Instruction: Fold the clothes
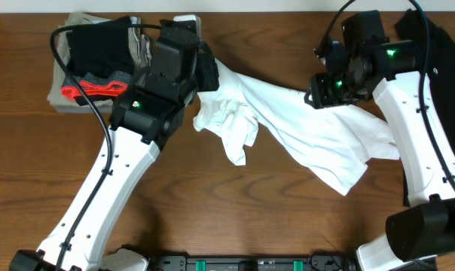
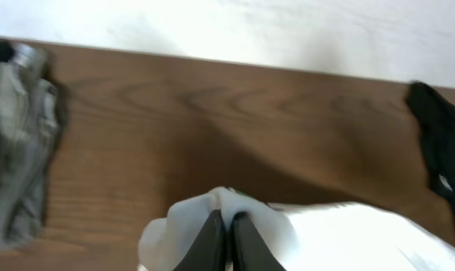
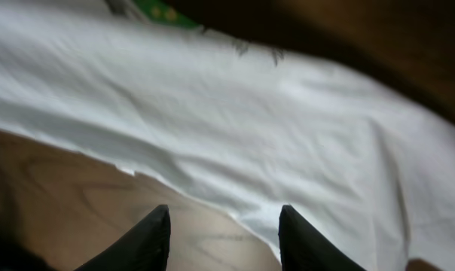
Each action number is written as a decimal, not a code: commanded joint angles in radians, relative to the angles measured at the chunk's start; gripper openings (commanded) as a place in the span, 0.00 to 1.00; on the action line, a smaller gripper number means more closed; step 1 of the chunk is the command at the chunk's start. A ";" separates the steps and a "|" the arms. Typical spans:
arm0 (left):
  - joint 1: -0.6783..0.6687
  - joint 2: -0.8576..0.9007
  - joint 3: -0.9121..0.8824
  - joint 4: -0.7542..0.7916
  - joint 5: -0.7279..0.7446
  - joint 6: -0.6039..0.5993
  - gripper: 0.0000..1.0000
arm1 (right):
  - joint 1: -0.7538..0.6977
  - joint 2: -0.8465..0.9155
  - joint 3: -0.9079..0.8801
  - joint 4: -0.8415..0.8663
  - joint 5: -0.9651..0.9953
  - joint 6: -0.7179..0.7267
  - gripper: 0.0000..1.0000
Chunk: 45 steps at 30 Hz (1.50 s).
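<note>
The white T-shirt's far end [image 1: 223, 80] is in my left gripper, and the T-shirt's near corner lies free, so my right gripper should now go to that corner [image 1: 342, 184] and close there.
The white T-shirt [image 1: 303, 132] lies crumpled across the middle of the table, stretched from upper left to lower right. My left gripper [image 2: 226, 220] is shut on a pinched fold of the white T-shirt [image 2: 325, 241] at its upper left end [image 1: 206, 79]. My right gripper [image 3: 224, 214] is open and empty, just above the edge of the white T-shirt [image 3: 235, 120] near the shirt's right part [image 1: 322, 90]. A bit of green print [image 3: 163, 11] shows at the top. The black shirt [image 1: 438, 68] lies at the far right, partly under the right arm, and shows in the left wrist view [image 2: 438, 150].
A stack of folded clothes [image 1: 92, 71], grey, black and with a red-orange piece, sits at the back left; its grey edge shows in the left wrist view [image 2: 20, 150]. Bare wooden table [image 1: 235, 218] lies in front.
</note>
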State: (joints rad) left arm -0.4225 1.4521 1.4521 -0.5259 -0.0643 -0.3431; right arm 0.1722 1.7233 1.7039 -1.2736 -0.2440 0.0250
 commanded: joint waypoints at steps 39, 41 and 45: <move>0.181 0.203 0.003 0.155 -0.154 0.032 0.06 | 0.347 0.005 -0.714 0.417 0.120 0.026 0.45; 0.181 0.203 0.003 0.148 -0.154 0.032 0.06 | 0.360 0.005 -0.740 0.453 0.120 0.026 0.46; 0.181 0.203 0.003 0.130 -0.154 0.031 0.06 | 0.383 0.005 -0.771 0.500 0.121 0.027 0.47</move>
State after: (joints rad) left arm -0.2440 1.6535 1.4513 -0.3878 -0.2024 -0.3321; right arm 0.5343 1.7241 0.9520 -0.7918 -0.1307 0.0597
